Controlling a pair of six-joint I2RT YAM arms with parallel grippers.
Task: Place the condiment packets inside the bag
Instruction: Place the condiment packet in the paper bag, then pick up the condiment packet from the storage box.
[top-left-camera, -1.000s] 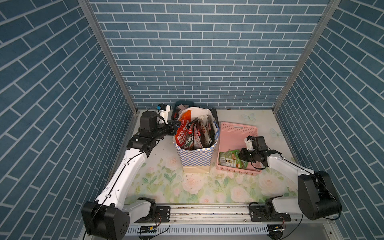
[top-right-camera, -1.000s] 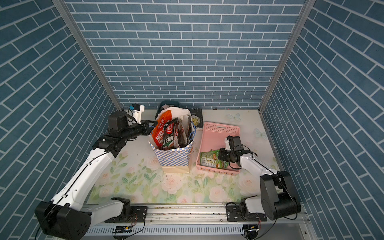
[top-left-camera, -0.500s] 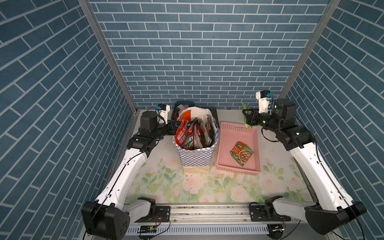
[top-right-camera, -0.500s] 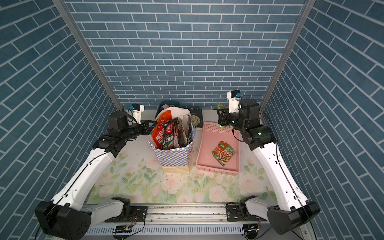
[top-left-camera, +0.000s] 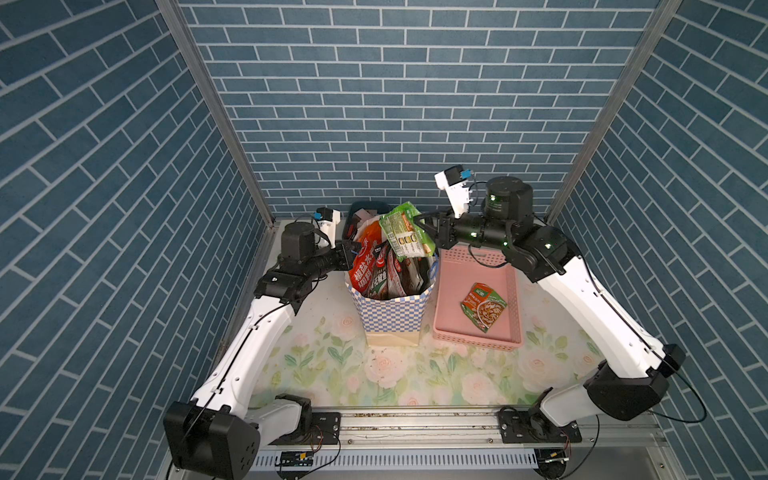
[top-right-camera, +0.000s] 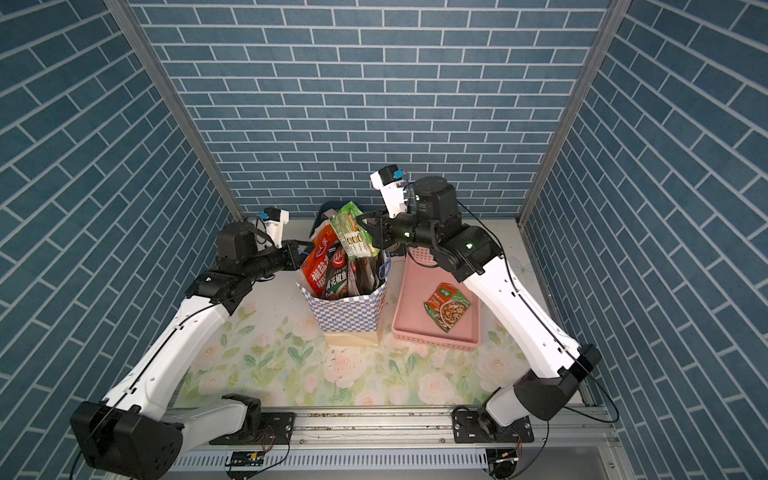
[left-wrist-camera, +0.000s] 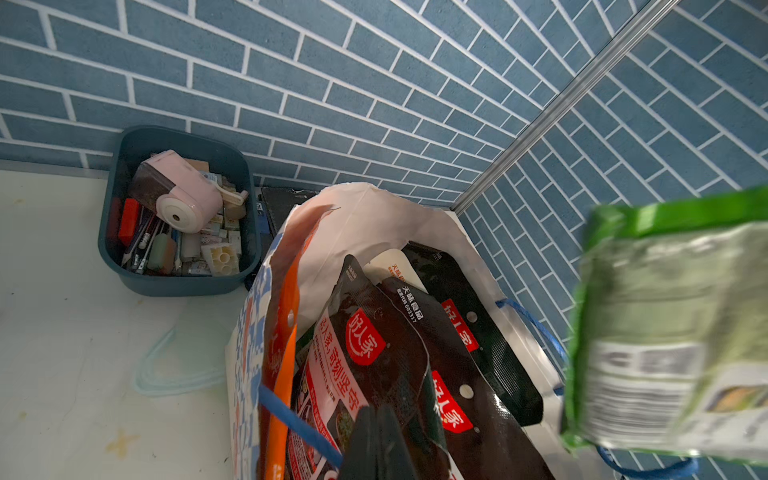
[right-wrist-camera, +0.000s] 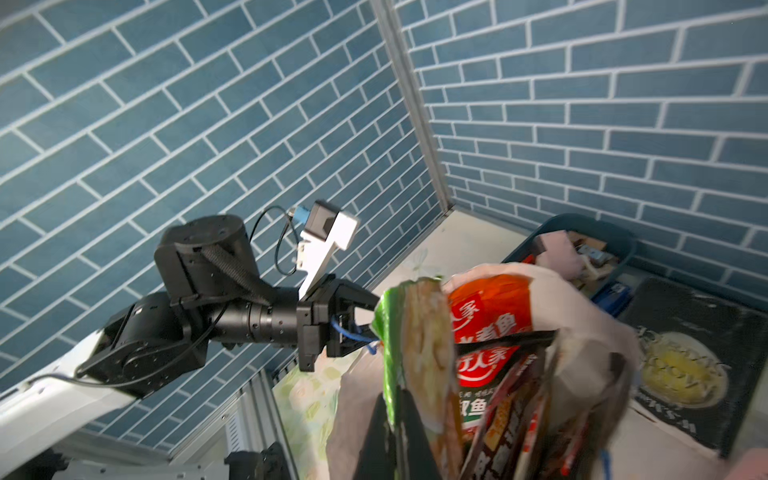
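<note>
My right gripper should keep lowering the green condiment packet (top-left-camera: 404, 234), which hangs over the bag's opening, and let it go among the packets inside (top-left-camera: 393, 273).
The blue-and-white checkered bag (top-left-camera: 392, 316) (top-right-camera: 349, 311) stands mid-table, stuffed with black and orange-red condiment packets (left-wrist-camera: 386, 374). My left gripper (top-left-camera: 351, 251) (left-wrist-camera: 380, 440) is at the bag's left rim, shut on its blue cord handle (left-wrist-camera: 299, 419). My right gripper (top-left-camera: 428, 235) (right-wrist-camera: 395, 436) is shut on a green condiment packet (top-left-camera: 405, 235) (left-wrist-camera: 665, 324) and holds it just above the bag's mouth. Another green and red packet (top-left-camera: 482, 305) (top-right-camera: 446, 305) lies flat in the pink basket.
The pink basket (top-left-camera: 478, 343) sits right of the bag, with a narrow gap between them. A dark teal bin (left-wrist-camera: 124, 266) full of stationery stands at the back wall behind the bag. A flat black item (right-wrist-camera: 681, 365) lies beside the bin. Brick walls close in on three sides.
My right arm rose out of the pink basket with the green packet and swung left over the bag. The left arm kept still on the handle.
</note>
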